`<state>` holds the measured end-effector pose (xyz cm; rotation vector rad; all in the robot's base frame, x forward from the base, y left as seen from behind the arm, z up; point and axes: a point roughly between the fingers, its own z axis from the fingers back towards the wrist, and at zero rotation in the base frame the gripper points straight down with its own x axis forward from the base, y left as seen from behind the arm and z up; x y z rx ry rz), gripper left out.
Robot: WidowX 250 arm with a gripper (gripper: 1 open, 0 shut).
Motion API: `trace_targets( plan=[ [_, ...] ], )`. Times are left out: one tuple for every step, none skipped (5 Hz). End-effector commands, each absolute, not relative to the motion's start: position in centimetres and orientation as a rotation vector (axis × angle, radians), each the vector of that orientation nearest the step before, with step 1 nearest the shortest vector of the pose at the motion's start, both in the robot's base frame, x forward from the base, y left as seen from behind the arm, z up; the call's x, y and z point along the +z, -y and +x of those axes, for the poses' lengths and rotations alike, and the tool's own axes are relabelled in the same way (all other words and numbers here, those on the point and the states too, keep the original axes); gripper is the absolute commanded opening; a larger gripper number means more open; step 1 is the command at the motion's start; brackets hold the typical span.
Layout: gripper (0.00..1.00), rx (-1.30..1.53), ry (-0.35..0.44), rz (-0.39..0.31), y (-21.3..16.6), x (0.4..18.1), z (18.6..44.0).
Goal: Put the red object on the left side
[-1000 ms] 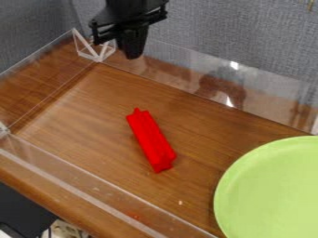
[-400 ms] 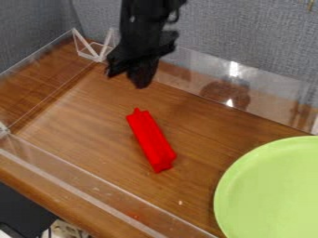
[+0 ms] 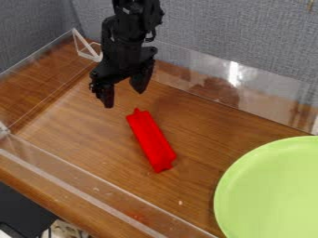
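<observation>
Next, I move over the red object and lower [image 3: 143, 125] around its far end before I close, because my gripper's fingers hang short of the red object's far end [image 3: 137, 114].
The red object [image 3: 151, 139], a small bright red bar, lies flat on the brown wooden tabletop near the middle, running diagonally from upper left to lower right. My black gripper [image 3: 119, 89] hangs just above and to the upper left of the bar's far end, pointing steeply down. Its two fingers [image 3: 99, 90] stand apart with nothing between them, so it is open. The left side [image 3: 56, 98] of the tabletop is bare wood beside the clear wall.
A round lime-green plate [image 3: 273, 191] fills the lower right corner. Clear acrylic walls [image 3: 236, 79] enclose the tabletop at the back, left and front. A white corner bracket [image 3: 85, 45] sits where the back and left walls meet.
The gripper has come down toward the table and shifted slightly left, close to the bar's far end. Its fingers, shut before, now stand apart. The red bar has not moved.
</observation>
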<state>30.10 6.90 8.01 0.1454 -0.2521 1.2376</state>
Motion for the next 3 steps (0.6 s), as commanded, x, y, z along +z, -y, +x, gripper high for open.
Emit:
trace_targets(
  plan=[
    [1.00,1.268,0.278,0.146,-6.5,8.3,30.0],
    [1.00,1.292,0.264,0.162,-5.8,7.3,29.3],
    [1.00,1.317,0.250,0.176,-5.1,6.4,28.6]
  ],
)
